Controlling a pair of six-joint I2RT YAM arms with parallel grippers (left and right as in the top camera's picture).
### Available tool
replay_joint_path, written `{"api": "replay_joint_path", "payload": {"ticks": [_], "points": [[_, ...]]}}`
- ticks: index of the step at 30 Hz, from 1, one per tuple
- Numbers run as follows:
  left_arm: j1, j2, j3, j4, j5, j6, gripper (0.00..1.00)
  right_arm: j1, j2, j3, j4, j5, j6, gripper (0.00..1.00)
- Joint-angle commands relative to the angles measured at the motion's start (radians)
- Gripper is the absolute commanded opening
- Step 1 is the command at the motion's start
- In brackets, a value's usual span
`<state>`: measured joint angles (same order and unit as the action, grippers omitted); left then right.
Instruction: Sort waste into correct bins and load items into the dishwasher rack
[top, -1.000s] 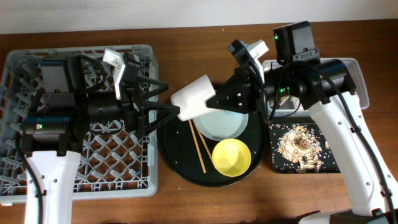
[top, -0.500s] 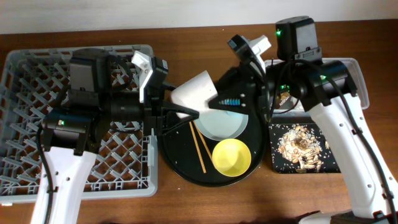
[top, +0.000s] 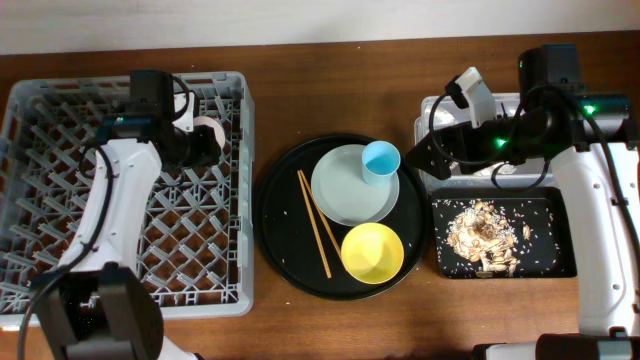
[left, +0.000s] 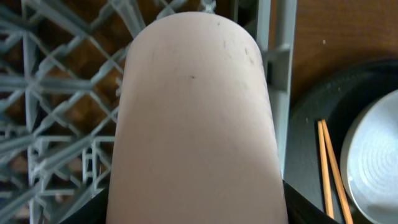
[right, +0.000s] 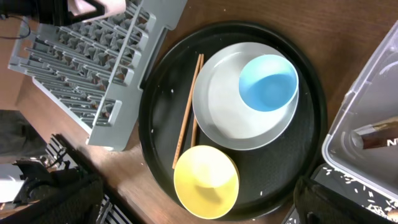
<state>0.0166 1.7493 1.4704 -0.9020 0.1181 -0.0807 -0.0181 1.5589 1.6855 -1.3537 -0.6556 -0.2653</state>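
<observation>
The dishwasher rack is on the other side of the round black tray from the robot's right gripper, so the right gripper should pass the light-blue cup to the left gripper for loading.
My left gripper is shut on the pink cup, which lies on its side over the right part of the dishwasher rack. In the left wrist view the pink cup fills the frame between my black fingers. My right gripper stands open and empty just right of the light-blue cup. That cup sits on the grey-white plate. The yellow bowl and chopsticks lie nearby. Tan food scraps fill the black rectangular tray. A foil wrapper lies in the clear tub.
The plate, bowl and chopsticks rest on a large round black tray between the rack and the bins. My right arm covers most of the clear tub in the overhead view. The rack's upright pegs stand below the pink cup.
The right gripper let go of the pink cup and drew back to the right, open. The left gripper shut on the cup and carried it left over the rack.
</observation>
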Motion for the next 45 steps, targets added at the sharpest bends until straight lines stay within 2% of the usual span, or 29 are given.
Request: {"api": "replay_joint_path", "payload": {"ticks": [1, 2, 3, 6, 9, 10, 11, 12, 13, 14, 15, 17, 19, 21, 22, 23, 25, 27, 29, 30, 32, 33, 35, 36, 37, 38, 41, 43, 45], "points": [[-0.001, 0.022, 0.004, 0.026, -0.003, -0.013, 0.53, -0.002, -0.003, 0.001, -0.002, 0.021, -0.006, 0.99], [-0.003, 0.022, 0.004, 0.027, -0.003, -0.013, 0.73, -0.002, -0.003, 0.001, -0.005, 0.021, -0.006, 0.99], [-0.003, 0.022, 0.004, 0.027, -0.003, -0.013, 0.99, -0.002, -0.003, 0.002, -0.005, 0.021, -0.006, 0.99], [-0.002, 0.021, 0.020, 0.026, 0.003, -0.013, 0.99, -0.002, -0.003, 0.001, -0.030, 0.001, -0.006, 0.99], [-0.002, -0.021, 0.144, -0.052, 0.077, -0.013, 0.98, 0.003, -0.002, 0.001, -0.019, -0.132, 0.018, 0.99], [-0.002, -0.049, 0.170, -0.083, 0.077, -0.014, 0.96, 0.018, 0.001, 0.001, -0.016, -0.121, 0.021, 0.91], [-0.002, -0.110, 0.182, -0.128, 0.087, -0.029, 0.94, 0.062, 0.005, 0.001, 0.022, -0.055, 0.075, 0.61], [-0.002, -0.142, 0.182, -0.150, 0.114, -0.029, 0.94, 0.098, 0.010, 0.001, 0.068, 0.030, 0.145, 0.47], [-0.002, -0.168, 0.182, -0.171, 0.143, -0.029, 0.94, 0.143, 0.020, 0.001, 0.129, 0.162, 0.235, 0.43], [-0.002, -0.196, 0.182, -0.212, 0.159, -0.028, 0.99, 0.225, 0.051, 0.001, 0.195, 0.384, 0.341, 0.42], [-0.002, -0.214, 0.182, -0.266, 0.154, -0.028, 0.99, 0.277, 0.082, 0.001, 0.218, 0.473, 0.377, 0.42], [-0.002, -0.211, 0.182, -0.328, 0.155, -0.028, 0.99, 0.371, 0.192, 0.001, 0.261, 0.528, 0.378, 0.43], [-0.002, -0.211, 0.182, -0.333, 0.155, -0.028, 0.99, 0.405, 0.305, 0.001, 0.280, 0.616, 0.378, 0.41], [-0.002, -0.211, 0.182, -0.333, 0.155, -0.028, 0.99, 0.402, 0.415, 0.001, 0.282, 0.629, 0.378, 0.41], [-0.002, -0.211, 0.182, -0.333, 0.155, -0.028, 1.00, 0.402, 0.458, 0.001, 0.288, 0.642, 0.378, 0.28], [-0.002, -0.211, 0.182, -0.333, 0.155, -0.028, 0.99, 0.402, 0.488, 0.001, 0.289, 0.642, 0.378, 0.20], [-0.002, -0.211, 0.182, -0.333, 0.155, -0.028, 0.99, 0.404, 0.497, 0.001, 0.288, 0.642, 0.378, 0.19], [-0.002, -0.211, 0.182, -0.334, 0.155, -0.028, 0.99, 0.404, 0.497, 0.001, 0.259, 0.639, 0.378, 0.04], [-0.002, -0.211, 0.182, -0.335, 0.156, -0.028, 0.99, 0.404, 0.478, 0.018, 0.243, 0.634, 0.377, 0.04], [-0.002, -0.211, 0.182, -0.338, 0.164, -0.032, 0.99, 0.404, 0.441, 0.063, 0.243, 0.555, 0.304, 0.04], [-0.002, -0.212, 0.182, -0.333, 0.296, -0.029, 0.99, 0.403, 0.360, 0.171, 0.216, 0.365, 0.225, 0.04], [-0.002, -0.212, 0.182, -0.334, 0.444, 0.040, 0.99, 0.403, 0.305, 0.237, 0.183, 0.232, 0.192, 0.04], [-0.002, -0.212, 0.182, -0.381, 0.869, 0.283, 0.99, 0.364, 0.143, 0.288, 0.143, -0.056, 0.189, 0.04], [-0.002, -0.212, 0.182, -0.404, 0.963, 0.340, 0.99, 0.322, 0.101, 0.288, 0.125, -0.250, 0.120, 0.04], [-0.002, -0.212, 0.182, -0.412, 1.025, 0.371, 0.99, 0.302, 0.089, 0.288, 0.117, -0.349, 0.089, 0.04], [-0.002, -0.212, 0.182, -0.411, 1.163, 0.446, 0.99, 0.264, 0.082, 0.288, 0.103, -0.517, 0.056, 0.04], [-0.003, -0.212, 0.182, -0.386, 1.278, 0.480, 0.99, 0.290, 0.085, 0.287, 0.040, -0.644, -0.035, 0.04], [-0.003, -0.212, 0.182, -0.386, 1.388, 0.506, 1.00, 0.303, 0.085, 0.287, 0.040, -0.665, -0.038, 0.04], [-0.023, -0.212, 0.182, -0.386, 1.413, 0.550, 0.99, 0.307, 0.085, 0.287, 0.040, -0.750, -0.054, 0.04]]}}
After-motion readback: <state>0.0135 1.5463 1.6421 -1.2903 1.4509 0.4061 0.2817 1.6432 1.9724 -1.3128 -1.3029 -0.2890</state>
